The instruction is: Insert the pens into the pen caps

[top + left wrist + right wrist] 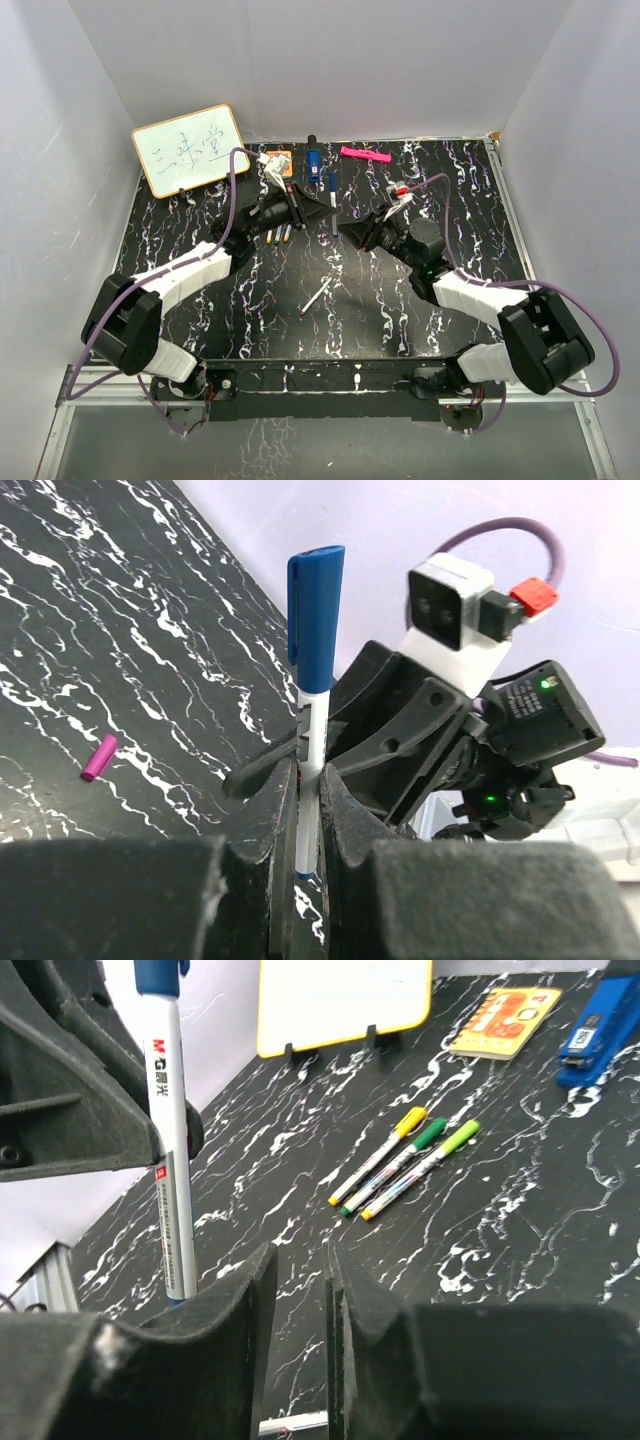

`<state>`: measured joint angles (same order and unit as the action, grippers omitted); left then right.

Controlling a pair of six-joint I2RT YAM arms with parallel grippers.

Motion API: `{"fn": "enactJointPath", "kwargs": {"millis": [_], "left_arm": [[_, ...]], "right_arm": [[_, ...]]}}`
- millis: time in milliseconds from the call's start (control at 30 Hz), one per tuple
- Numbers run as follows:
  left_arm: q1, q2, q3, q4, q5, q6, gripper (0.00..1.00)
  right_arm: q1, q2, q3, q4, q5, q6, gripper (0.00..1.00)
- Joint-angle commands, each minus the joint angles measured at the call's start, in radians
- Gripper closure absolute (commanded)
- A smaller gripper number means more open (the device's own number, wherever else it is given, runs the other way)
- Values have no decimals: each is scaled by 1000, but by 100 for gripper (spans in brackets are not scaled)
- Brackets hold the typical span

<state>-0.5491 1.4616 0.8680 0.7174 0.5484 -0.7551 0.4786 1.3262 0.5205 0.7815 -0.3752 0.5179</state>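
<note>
My right gripper is beside the white pen's body (313,720), below the blue cap (315,620), so it should rise and close around the cap while my left gripper steadies the pen.
My left gripper (308,780) is shut on a white pen (312,730) that stands upright, with a blue cap (315,615) on its top end. In the top view this pen (333,205) is at the table's middle back, between the left gripper (318,212) and the right gripper (352,228). The right gripper (300,1255) stands open just beside the pen (172,1160), with nothing between its fingers. Three capped pens (405,1160), yellow, green and light green, lie side by side (278,236). A loose white pen (317,297) lies mid-table. A purple cap (99,758) lies apart.
A small whiteboard (187,150) stands at the back left. Along the back edge lie an orange-yellow notebook (278,160), a blue block-like object (314,160) and a thick pink marker (364,154). White walls enclose the black marbled table (200,330).
</note>
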Motion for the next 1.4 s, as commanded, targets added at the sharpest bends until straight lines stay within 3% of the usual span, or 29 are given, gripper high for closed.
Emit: {"fn": "enactJointPath", "kwargs": {"millis": [0, 67, 267, 667, 1033, 1367], "left_arm": [[-3, -103, 7, -65, -33, 89, 100], [-2, -134, 8, -86, -44, 115, 100], [-3, -168, 15, -168, -47, 181, 100], [-38, -141, -29, -264, -66, 278, 100], [-82, -46, 7, -292, -140, 333, 100], [-90, -33, 25, -276, -135, 336, 100]], "right_arm": [[2, -77, 55, -69, 143, -92, 70], [2, -93, 60, -106, 233, -109, 59], [-10, -128, 75, -113, 348, -88, 3], [-33, -140, 176, -26, 225, -30, 2], [-24, -97, 268, -153, 131, -2, 11], [-11, -46, 262, -197, 133, -2, 27]]}}
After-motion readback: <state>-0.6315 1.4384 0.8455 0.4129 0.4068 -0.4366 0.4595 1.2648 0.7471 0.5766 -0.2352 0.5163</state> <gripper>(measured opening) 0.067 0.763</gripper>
